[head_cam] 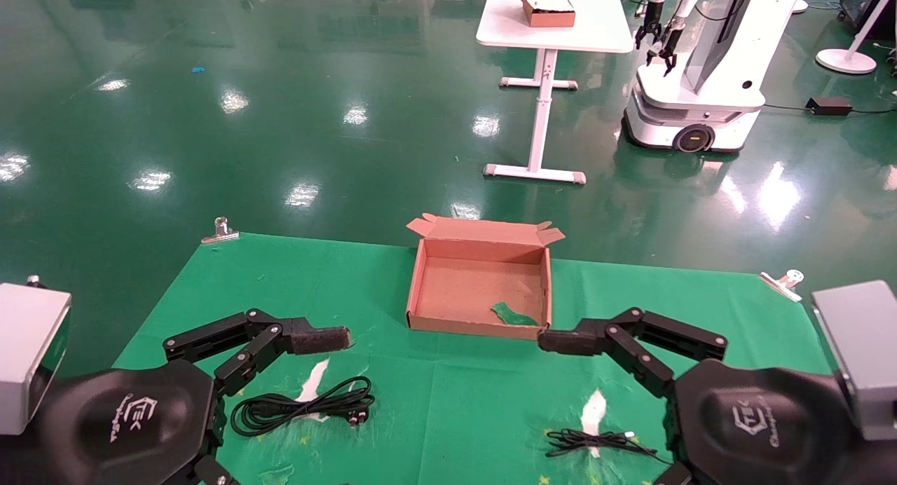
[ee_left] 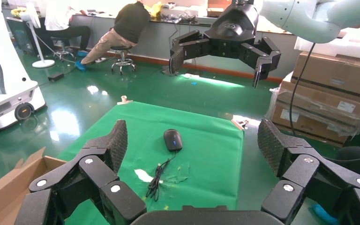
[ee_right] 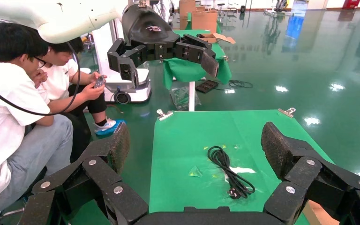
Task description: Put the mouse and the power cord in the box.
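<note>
I expect the mouse to dangle below when I raise the bundled cable (head_cam: pixel 580 439), since a loose piece of cable (head_cam: pixel 656 456) runs from it toward the mouse.
The box (head_cam: pixel 478 289), shallow brown cardboard with a green scrap inside, sits at the table's far middle. The power cord (head_cam: pixel 301 404) lies coiled at front left, also in the right wrist view (ee_right: pixel 229 171). The black mouse (ee_left: pixel 172 139) lies on the cloth with its thin cable (ee_left: pixel 157 176) bundled beside it. In the head view only that cable (head_cam: pixel 596 443) shows; the right arm hides the mouse. My left gripper (ee_left: pixel 193 133) hovers open and empty above the cord, its far finger (head_cam: pixel 319 339) left of the box. My right gripper (ee_right: pixel 197 136) is open and empty, its finger (head_cam: pixel 564 341) by the box's near right corner.
Metal clips (head_cam: pixel 221 229) (head_cam: pixel 783 280) pin the green cloth, which has white torn patches (head_cam: pixel 312 376). Beyond stand a white table (head_cam: pixel 553 29) and another robot (head_cam: pixel 701 85). People (ee_right: pixel 23 108) sit beside the left edge. Stacked cartons (ee_left: pixel 328 89) stand past the right edge.
</note>
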You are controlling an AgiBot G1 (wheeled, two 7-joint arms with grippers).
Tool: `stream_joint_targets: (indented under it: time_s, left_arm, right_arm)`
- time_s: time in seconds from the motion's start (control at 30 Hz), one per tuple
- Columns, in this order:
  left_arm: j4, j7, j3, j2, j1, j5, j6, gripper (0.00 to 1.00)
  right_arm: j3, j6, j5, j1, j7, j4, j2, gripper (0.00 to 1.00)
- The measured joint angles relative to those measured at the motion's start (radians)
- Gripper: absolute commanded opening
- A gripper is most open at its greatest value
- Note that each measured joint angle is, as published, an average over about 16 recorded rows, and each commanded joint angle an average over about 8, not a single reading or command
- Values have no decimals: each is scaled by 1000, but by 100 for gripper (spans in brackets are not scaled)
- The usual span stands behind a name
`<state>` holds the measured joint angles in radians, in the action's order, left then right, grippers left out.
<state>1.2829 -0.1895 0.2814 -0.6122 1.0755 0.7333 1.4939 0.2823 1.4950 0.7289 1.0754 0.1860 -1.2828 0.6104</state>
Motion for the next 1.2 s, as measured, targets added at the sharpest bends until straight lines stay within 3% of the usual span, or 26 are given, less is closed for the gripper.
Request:
stream_joint_targets:
  time_s: [1.2]
  left_arm:
    - [0,0,0,0,0,0,0,100]
  right_arm:
    - [0,0,1,-1,0,0,-1,100]
